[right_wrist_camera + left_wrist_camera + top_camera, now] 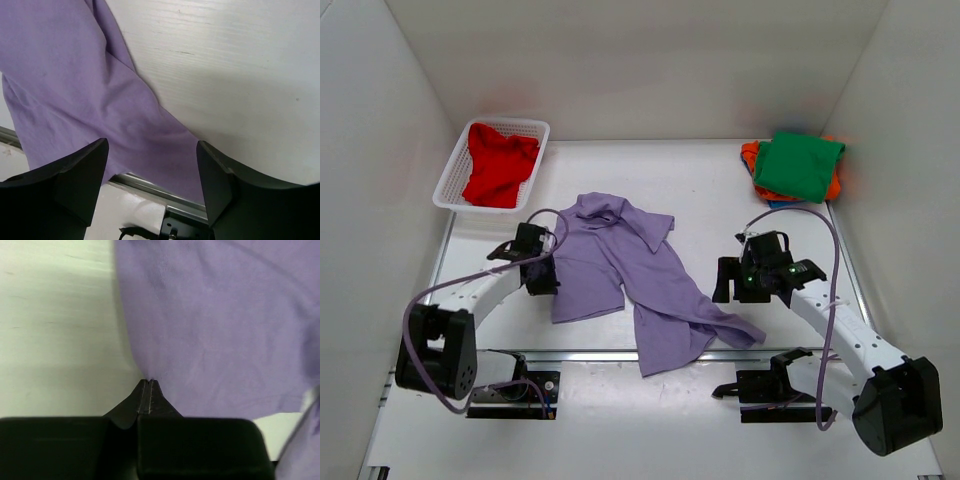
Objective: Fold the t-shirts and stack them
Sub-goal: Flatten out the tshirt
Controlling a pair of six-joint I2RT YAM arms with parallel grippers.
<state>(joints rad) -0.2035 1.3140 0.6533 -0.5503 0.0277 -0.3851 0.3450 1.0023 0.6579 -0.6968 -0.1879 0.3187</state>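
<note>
I see the lavender-purple t-shirt crumpled over the rail point(672, 346), so my right gripper should grab its loose tip point(742, 332) before both grippers lift the t-shirt and swing it open.
The lavender-purple t-shirt point(630, 270) lies crumpled and spread in the middle of the table. My left gripper point(545, 278) is at its left edge, and in the left wrist view the jaws point(148, 382) are closed together on the hem of the lavender cloth point(225, 315). My right gripper point(732, 283) is open and empty, hovering just behind the shirt's lower right tip; in the right wrist view point(152, 150) the cloth point(75, 85) lies between the jaws and to the upper left. The red t-shirt point(498, 165) lies in the basket. The green t-shirt point(800, 165) tops a folded stack over the orange point(752, 158) and blue point(775, 203) ones.
The white mesh basket point(525, 127) stands at the back left. The folded stack is at the back right. A metal rail point(580, 354) runs along the table's near edge, under the shirt's lower part. White walls enclose the table on three sides.
</note>
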